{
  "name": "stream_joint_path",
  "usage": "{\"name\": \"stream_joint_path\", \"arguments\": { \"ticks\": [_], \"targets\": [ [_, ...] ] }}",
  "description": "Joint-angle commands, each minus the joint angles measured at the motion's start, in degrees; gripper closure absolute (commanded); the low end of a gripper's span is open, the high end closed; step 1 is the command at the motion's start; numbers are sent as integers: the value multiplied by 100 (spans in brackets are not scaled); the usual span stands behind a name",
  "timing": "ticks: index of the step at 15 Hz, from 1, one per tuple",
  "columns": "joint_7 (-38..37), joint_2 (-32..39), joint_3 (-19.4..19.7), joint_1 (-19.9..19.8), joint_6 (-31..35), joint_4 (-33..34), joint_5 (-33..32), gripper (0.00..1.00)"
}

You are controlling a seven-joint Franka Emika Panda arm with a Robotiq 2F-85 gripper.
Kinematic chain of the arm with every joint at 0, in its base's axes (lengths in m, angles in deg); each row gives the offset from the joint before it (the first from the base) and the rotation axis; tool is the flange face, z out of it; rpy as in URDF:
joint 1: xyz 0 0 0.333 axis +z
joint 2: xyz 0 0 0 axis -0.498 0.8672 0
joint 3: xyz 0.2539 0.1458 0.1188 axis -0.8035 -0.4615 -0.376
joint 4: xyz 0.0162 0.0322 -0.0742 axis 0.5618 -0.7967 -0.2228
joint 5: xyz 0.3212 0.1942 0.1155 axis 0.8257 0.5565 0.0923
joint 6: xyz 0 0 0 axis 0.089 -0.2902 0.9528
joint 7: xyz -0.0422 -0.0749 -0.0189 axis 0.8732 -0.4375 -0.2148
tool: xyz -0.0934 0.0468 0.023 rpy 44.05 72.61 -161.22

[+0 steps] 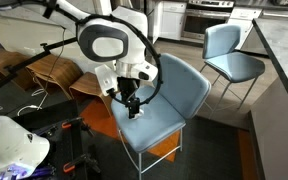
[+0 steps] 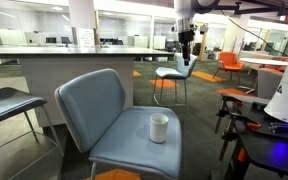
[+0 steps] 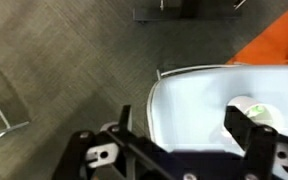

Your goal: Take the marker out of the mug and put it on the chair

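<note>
The white mug's open top (image 2: 159, 118) faces my open fingers with free space above. My gripper keeps going over and down until the fingers straddle the marker (image 3: 258, 109).
The white mug (image 2: 159, 127) stands upright on the seat of the light blue-grey chair (image 2: 109, 115). The chair also shows in an exterior view (image 1: 169, 100) and in the wrist view (image 3: 194, 105). In the wrist view the mug (image 3: 256, 106) sits on the right of the seat, partly behind my right finger. A greenish bit at its rim may be the marker (image 3: 280, 118); elsewhere the marker is too small to see. My gripper (image 3: 187, 130) is open and empty, above the seat and to the side of the mug. It shows in both exterior views (image 1: 132, 102) (image 2: 187, 42).
A similar blue chair with silver legs (image 1: 229, 50) stands further back. Brown bent-wood chairs (image 1: 54, 72) stand beside the task chair. An orange floor patch (image 3: 274, 45) lies beyond the seat. A counter (image 2: 74, 52) runs behind, and a white robot body (image 2: 284, 95) stands close by.
</note>
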Motion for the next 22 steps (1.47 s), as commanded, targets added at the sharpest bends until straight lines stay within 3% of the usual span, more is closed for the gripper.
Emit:
{"name": "stream_joint_path", "arguments": {
  "ticks": [1, 10, 17, 20, 22],
  "targets": [
    [126, 696, -104, 87, 214, 451, 152, 0],
    [-114, 2364, -658, 586, 850, 1566, 891, 0],
    [-269, 3183, -751, 790, 831, 2070, 1063, 23],
    [-313, 3478, -775, 858, 863, 2206, 1118, 14],
    [-356, 3679, -777, 890, 893, 2310, 1154, 16]
  ]
}}
